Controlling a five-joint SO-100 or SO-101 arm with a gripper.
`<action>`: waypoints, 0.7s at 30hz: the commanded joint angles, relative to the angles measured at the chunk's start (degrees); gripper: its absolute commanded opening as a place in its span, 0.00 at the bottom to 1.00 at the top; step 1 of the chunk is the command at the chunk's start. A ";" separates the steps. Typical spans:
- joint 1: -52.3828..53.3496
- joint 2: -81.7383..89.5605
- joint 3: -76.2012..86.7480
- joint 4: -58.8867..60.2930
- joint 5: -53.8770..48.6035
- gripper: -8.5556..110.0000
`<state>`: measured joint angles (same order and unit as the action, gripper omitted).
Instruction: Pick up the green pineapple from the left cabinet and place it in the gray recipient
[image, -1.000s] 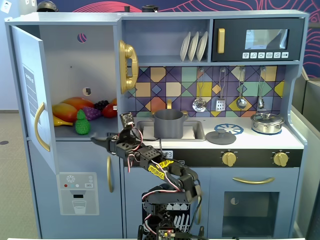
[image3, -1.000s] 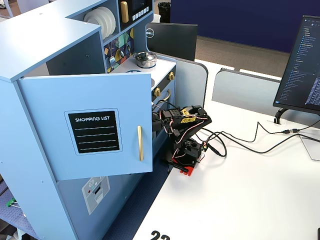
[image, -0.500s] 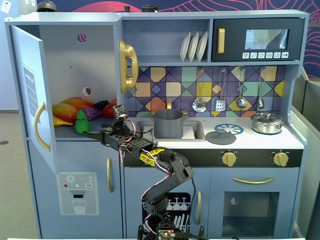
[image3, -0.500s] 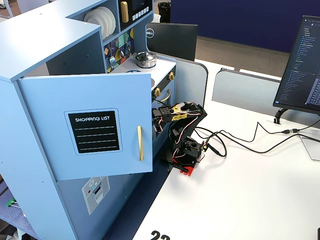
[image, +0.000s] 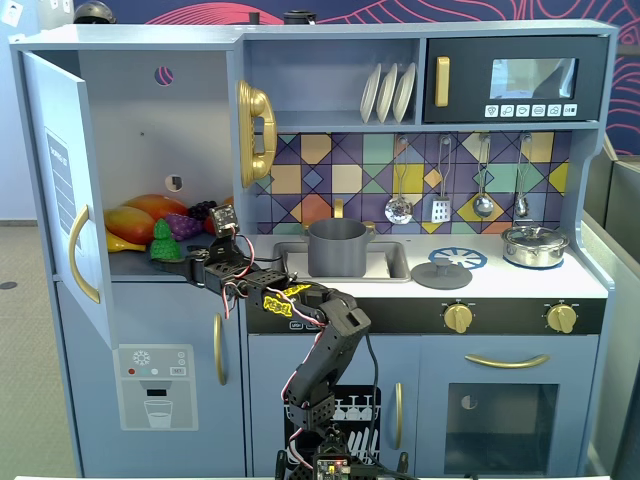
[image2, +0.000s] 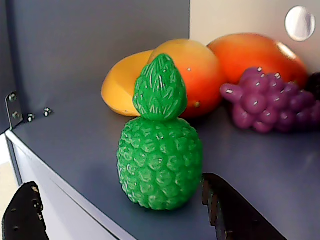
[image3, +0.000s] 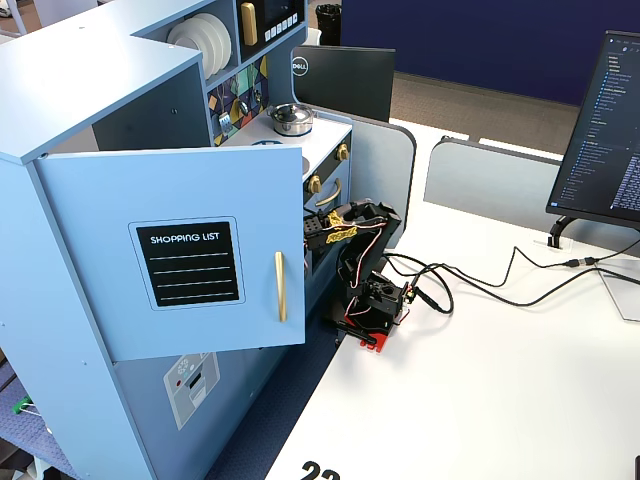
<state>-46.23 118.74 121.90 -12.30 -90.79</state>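
Note:
A sliver of red can be seen behind my gripper, so I expect a round red fruit to be there when I take the green pineapple (image: 164, 242) away.
The green pineapple (image: 163, 238) stands upright near the front edge of the shelf in the left cabinet (image: 130, 120), whose door (image: 55, 180) is swung open. In the wrist view the pineapple (image2: 160, 150) fills the middle, just ahead of my gripper (image2: 125, 220). The gripper is open, with one black finger (image2: 22, 215) off the shelf edge at the left and the other (image2: 235, 210) right beside the fruit. In a fixed view my gripper (image: 187, 262) reaches in at shelf height. The dark gray pot (image: 337, 248) stands in the sink. In another fixed view the door (image3: 180, 250) hides the pineapple and gripper.
Orange-yellow fruits (image2: 190, 70) and a purple grape bunch (image2: 270, 100) lie behind the pineapple. A flat gray lid (image: 442, 272) and a shiny silver pot (image: 535, 245) sit on the counter right of the sink. The arm's base (image3: 375, 300) stands on the white table with cables.

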 joint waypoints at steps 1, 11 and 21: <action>0.26 -1.32 -5.54 -2.29 1.58 0.37; 2.29 -9.49 -11.34 -3.43 2.02 0.36; 1.49 -19.86 -21.97 -3.08 1.05 0.35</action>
<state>-44.38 100.28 107.14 -13.62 -89.12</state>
